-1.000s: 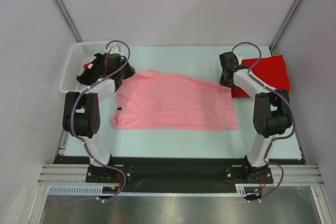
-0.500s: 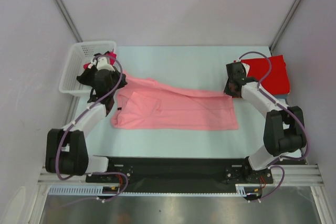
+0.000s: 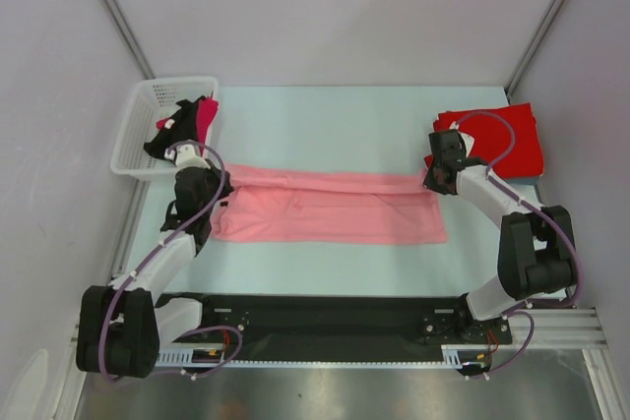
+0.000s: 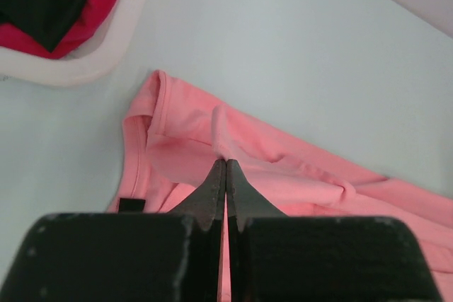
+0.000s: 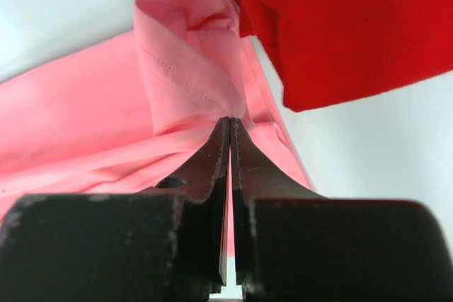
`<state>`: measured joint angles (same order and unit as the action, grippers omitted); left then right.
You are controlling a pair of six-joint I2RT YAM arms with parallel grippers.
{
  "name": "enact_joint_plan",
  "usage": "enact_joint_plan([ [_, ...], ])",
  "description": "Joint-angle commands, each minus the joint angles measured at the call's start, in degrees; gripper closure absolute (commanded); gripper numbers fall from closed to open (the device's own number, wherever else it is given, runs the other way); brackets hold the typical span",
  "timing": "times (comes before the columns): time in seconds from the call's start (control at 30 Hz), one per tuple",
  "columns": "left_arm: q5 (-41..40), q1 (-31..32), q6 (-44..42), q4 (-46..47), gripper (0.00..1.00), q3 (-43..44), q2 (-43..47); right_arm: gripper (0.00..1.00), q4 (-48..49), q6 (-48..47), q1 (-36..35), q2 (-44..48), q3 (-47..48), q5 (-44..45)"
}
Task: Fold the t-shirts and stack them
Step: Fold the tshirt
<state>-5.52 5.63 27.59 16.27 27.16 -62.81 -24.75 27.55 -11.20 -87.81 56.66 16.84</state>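
Note:
The folded edge runs straight across the pink t-shirt's far half. My left gripper should keep pulling it toward me until it lies flat, and then let go.
The salmon pink t-shirt lies across the middle of the table as a long band, its far edge folded over toward me. My left gripper is shut on the shirt's cloth at its left end, by the collar. My right gripper is shut on the cloth at the right end. The pink shirt also fills the left wrist view and the right wrist view. A folded red t-shirt lies at the far right, just beyond my right gripper, and shows in the right wrist view.
A white lattice basket stands at the far left with red and black cloth in it; its rim shows in the left wrist view. The table is pale blue, with grey walls around it.
Both grippers have pulled the shirt's far edge toward me, folding it over into a narrower band. The left arm came away from the basket; the right arm came nearer too.

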Motion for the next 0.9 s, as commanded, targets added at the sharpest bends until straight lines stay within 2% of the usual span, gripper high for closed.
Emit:
enact_joint_plan([
  [0.0, 1.21, 0.17, 1.94, 0.69, 1.00, -2.19, 2.95, 1.00, 2.34, 2.15, 0.92, 2.55, -1.38, 1.17],
  [0.4, 3.06, 0.53, 4.40, -1.94, 1.00, -7.37, 5.58, 1.00, 3.75, 3.91, 1.36, 3.17, -5.07, 2.58],
  [0.57, 2.09, 0.61, 4.75, -4.14, 1.00, -9.31, 9.80, 1.00, 4.45, 5.49, -1.01, 5.80, -8.41, 7.24],
  [0.67, 1.39, 0.61, 4.92, -5.98, 1.00, -10.37, 12.61, 0.95, 5.24, 6.46, -2.07, 7.30, -10.52, 8.11],
  [0.73, 1.39, 0.61, 4.93, -7.30, 0.98, -11.07, 13.93, 0.78, 5.59, 6.99, -2.60, 8.44, -11.31, 9.78],
  [0.77, 1.39, 0.61, 5.36, -7.92, 0.87, -11.16, 14.90, 0.68, 5.51, 7.25, -3.03, 8.79, -11.49, 10.40],
  [0.8, 1.74, 0.61, 5.45, -9.49, 0.81, -11.07, 15.34, 0.58, 5.59, 7.43, -3.30, 9.23, -11.58, 11.01],
  [0.87, 1.48, 0.61, 6.50, -11.60, 0.70, -10.90, 16.92, 0.57, 5.51, 7.87, -3.82, 10.99, -11.31, 12.86],
])
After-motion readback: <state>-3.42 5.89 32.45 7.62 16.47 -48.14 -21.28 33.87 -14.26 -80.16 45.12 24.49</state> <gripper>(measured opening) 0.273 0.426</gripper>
